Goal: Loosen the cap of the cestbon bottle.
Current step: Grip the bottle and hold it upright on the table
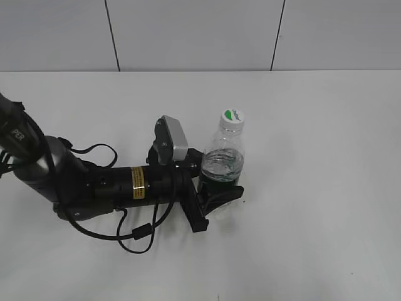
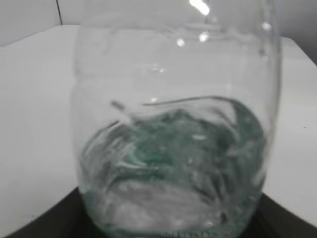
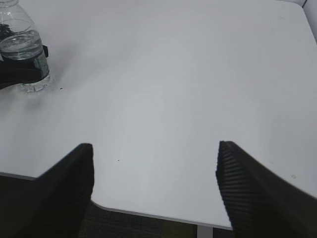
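My left gripper should pull the cestbon bottle [image 1: 223, 160] upright, since it is tilted in its fingers, and keep it steady before my right gripper takes the white cap [image 1: 232, 119].
The cestbon bottle [image 1: 223, 164] stands upright near the table's middle, clear with a dark green label. Its white cap [image 1: 232, 118] with a green mark sits on the neck. My left gripper [image 1: 218, 191] is shut on the bottle's lower body from the left side. In the left wrist view the bottle [image 2: 173, 124] fills the frame and hides the jaw tips. My right gripper [image 3: 154, 163] is open and empty, out over the table's near edge; it is out of the exterior view. The bottle [image 3: 22, 47] shows far left in the right wrist view, held by a black jaw.
The white table [image 1: 313, 219] stretches to the right and front of the bottle. The left arm and its cable [image 1: 113, 188] lie across the table's left half. A grey panelled wall [image 1: 200, 31] stands behind. The table's front edge [image 3: 148, 212] shows below the right gripper.
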{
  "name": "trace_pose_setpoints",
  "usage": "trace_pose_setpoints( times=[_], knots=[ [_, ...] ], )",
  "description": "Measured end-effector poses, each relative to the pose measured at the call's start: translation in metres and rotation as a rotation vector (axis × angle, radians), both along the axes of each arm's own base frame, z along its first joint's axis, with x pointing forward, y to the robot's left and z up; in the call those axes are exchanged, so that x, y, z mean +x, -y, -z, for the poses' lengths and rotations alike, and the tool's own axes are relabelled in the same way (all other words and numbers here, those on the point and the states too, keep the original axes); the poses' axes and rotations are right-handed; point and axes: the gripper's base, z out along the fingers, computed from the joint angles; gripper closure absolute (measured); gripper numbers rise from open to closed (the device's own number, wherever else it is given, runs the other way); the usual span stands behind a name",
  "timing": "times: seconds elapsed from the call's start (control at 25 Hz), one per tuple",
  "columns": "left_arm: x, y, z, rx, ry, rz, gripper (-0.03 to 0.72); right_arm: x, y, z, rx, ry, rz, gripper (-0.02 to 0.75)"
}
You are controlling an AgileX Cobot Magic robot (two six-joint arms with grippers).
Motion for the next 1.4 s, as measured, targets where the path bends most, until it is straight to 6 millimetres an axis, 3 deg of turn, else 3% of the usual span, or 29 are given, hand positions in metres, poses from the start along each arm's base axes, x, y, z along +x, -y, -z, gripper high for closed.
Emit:
trace_pose_setpoints(
  times=[0.28,0.76,1.4],
  knots=[
    [0.010,0.004,0.010,-0.034,-0.074,-0.056,0.285,0.000,0.000,0.000,0.000,0.000,0.000,0.150],
    [0.010,0.004,0.013,-0.051,-0.086,-0.058,0.285,0.000,0.000,0.000,0.000,0.000,0.000,0.150],
    [0.010,0.004,0.013,-0.028,-0.004,-0.025,0.285,0.000,0.000,0.000,0.000,0.000,0.000,0.150]
  ],
)
